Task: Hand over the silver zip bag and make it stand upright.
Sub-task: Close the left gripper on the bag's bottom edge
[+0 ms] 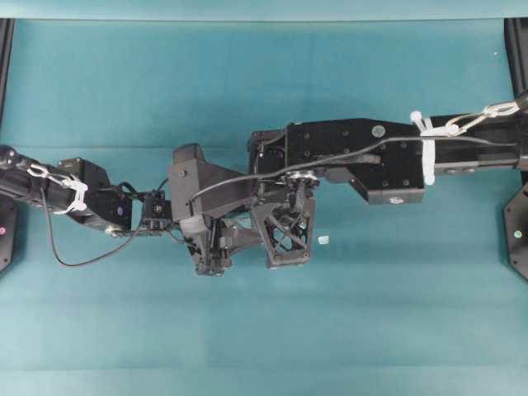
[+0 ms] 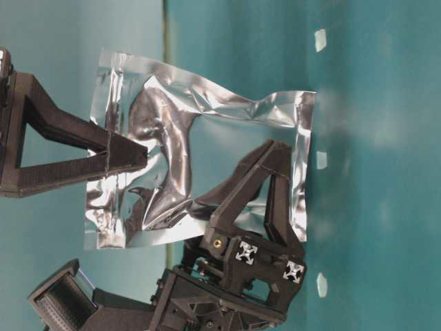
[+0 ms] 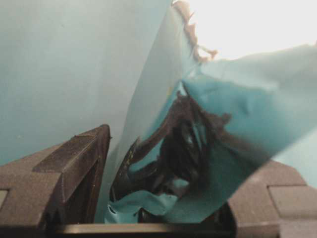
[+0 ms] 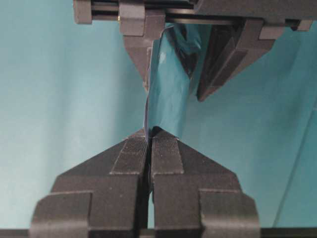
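Observation:
The foil curves between sharp creases. I expect the silver zip bag to stay spread out when my left gripper alone holds it.
The silver zip bag hangs above the teal table, crinkled, with its flat face toward the table-level camera. My right gripper comes down from above and is shut on the bag's upper sealed edge. The right wrist view shows that gripper pinching the foil. My left gripper reaches in from the side and straddles the bag's lower part, one finger in front and one behind. It stands open: one finger lies against the foil, the other is apart from it. In the left wrist view the bag fills the gap.
A tiny pale bit lies on the teal table just right of the grippers. Black frame posts stand at the table's far corners. Both arms meet over the table's middle.

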